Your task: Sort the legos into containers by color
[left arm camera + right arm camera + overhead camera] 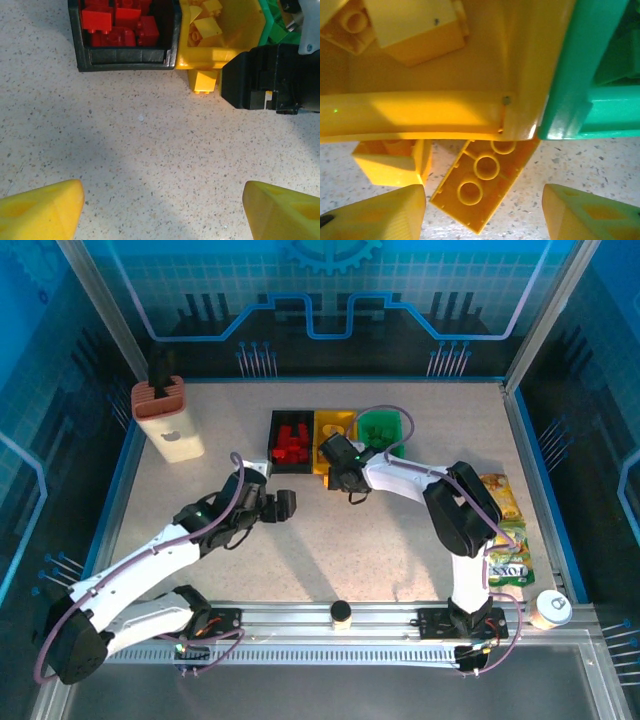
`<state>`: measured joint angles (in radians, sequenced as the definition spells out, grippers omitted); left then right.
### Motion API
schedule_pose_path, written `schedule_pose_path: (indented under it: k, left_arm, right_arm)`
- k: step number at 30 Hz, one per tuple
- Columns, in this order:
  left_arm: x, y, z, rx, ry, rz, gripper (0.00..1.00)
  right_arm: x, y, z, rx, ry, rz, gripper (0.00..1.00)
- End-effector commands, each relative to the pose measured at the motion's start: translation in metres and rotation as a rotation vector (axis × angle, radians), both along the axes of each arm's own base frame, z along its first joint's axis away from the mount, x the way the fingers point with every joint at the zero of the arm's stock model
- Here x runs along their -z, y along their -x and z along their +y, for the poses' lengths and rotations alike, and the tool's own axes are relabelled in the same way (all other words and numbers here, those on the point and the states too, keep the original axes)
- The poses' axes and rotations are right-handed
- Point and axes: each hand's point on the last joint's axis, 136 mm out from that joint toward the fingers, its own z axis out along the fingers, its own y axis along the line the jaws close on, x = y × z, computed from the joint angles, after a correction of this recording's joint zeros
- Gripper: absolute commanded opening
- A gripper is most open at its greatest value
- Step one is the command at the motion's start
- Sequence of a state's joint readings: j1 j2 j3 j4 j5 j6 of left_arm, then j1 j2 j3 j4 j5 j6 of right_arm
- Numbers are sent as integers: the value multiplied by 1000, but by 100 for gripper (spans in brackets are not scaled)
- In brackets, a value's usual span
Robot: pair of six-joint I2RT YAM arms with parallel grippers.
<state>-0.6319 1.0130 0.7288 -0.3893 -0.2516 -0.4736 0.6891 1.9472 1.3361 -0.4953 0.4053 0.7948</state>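
Observation:
The long yellow lego (481, 187) is at a slant with its far end (508, 147) under the yellow bin's rim, so next my right gripper pulls the lego out clear before picking it up.
Three containers stand in a row at the back middle: a black bin (274, 445) full of red legos (120, 25), a yellow bin (333, 425) and a green bin (383, 428). In the right wrist view a long yellow lego (480, 185) lies studs-down on the table, its far end under the yellow bin's rim (420, 115). A smaller yellow lego (390, 162) lies left of it. My right gripper (482, 215) is open around the long one, not clamped on it. My left gripper (163, 210) is open over bare table, well short of the black bin (125, 55).
A beige holder (168, 420) stands at the back left. Snack packets (505, 530) lie along the right edge, with a white-lidded cup (553, 608) near the front right. A small bottle (342, 614) sits on the front rail. Blue walls ring the table.

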Motion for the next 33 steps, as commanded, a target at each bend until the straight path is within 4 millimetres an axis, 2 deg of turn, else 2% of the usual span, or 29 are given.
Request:
schedule_pose_path:
  k: [1,8,13,17,21,25,30,33]
  left_arm:
    - [5,3,10,-38,-12,6,83]
    - [5,3,9,-37,-4,4,83]
    - [6,4,10,-41,-5,4,82]
    - [7,4,8,-34,5,7,82]
    - [7,4,8,-32,7,5,82]
    - [8,4,7,-30,10,6,81]
    - [8,4,6,-23,16,5,81]
    - [6,4,5,-20,19,1,80]
  right_arm:
    - [6,4,-11,66,74,13,63]
    - [20,-11,-7,70,24,45,59]
    - [22,-12,-6,65,14,52,56]
    - [29,-4,-3,65,-40,66,55]
    - [32,7,-8,85,-58,78,47]
    - [28,22,-21,107,-58,69,38]
    - [18,39,-36,121,-60,48,35]
    - [8,42,-41,115,-54,21,34]
